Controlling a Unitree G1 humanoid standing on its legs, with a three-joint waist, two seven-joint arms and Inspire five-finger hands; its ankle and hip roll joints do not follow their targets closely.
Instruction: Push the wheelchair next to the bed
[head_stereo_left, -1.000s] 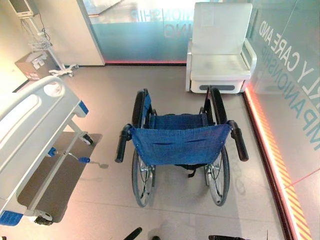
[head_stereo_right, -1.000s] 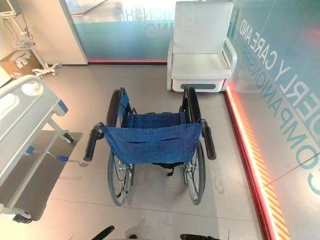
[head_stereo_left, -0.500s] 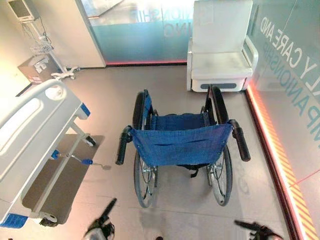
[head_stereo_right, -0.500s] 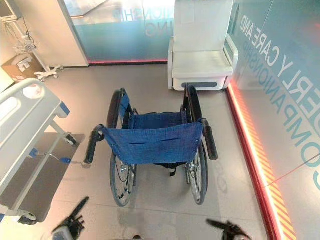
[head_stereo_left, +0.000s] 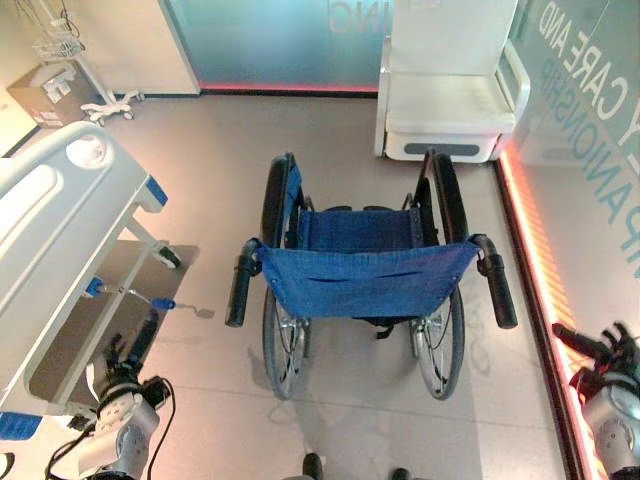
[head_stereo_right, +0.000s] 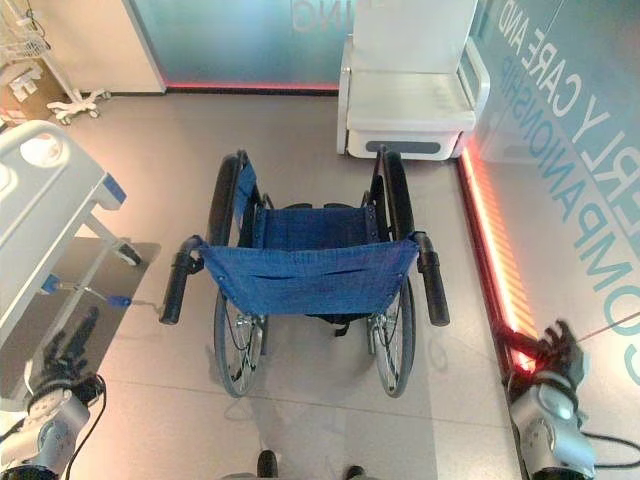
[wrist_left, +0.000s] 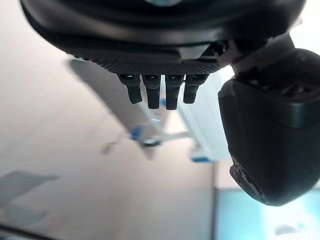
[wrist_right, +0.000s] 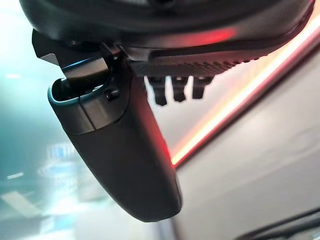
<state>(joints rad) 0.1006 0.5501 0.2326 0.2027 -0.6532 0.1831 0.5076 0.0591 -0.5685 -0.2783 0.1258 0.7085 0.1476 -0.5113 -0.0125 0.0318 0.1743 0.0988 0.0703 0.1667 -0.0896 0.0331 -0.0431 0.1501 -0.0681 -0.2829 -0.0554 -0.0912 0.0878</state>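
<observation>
The blue cloth seat (head_stereo_left: 360, 230) is stretched out flat between the wheels, so I expect the wheelchair (head_stereo_left: 366, 281) to stay unfolded as it rolls and turns when I push its handles.
The wheelchair (head_stereo_left: 365, 280), with a blue cloth seat and back, stands in the middle of the floor with its back toward me. Its black push handles (head_stereo_left: 238, 290) stick out on both sides. The white hospital bed (head_stereo_left: 60, 230) with blue corner caps runs along the left, a short gap from the wheelchair. My left hand (head_stereo_left: 128, 365) hangs low at the left, over the bed's grey base, open with straight fingers (wrist_left: 160, 92). My right hand (head_stereo_left: 600, 350) is low at the right by the lit strip, also open (wrist_right: 175, 90). Both hands are well apart from the handles.
A white armchair (head_stereo_left: 450, 90) stands just beyond the wheelchair. A glass wall with a glowing red floor strip (head_stereo_left: 530, 230) closes the right side. A cardboard box (head_stereo_left: 45, 95) and a wheeled stand (head_stereo_left: 105, 100) sit at the back left.
The camera has tipped downward. Both hands have come up into view and spread outward, the left toward the bed, the right toward the lit strip. The wheelchair stays where it was.
</observation>
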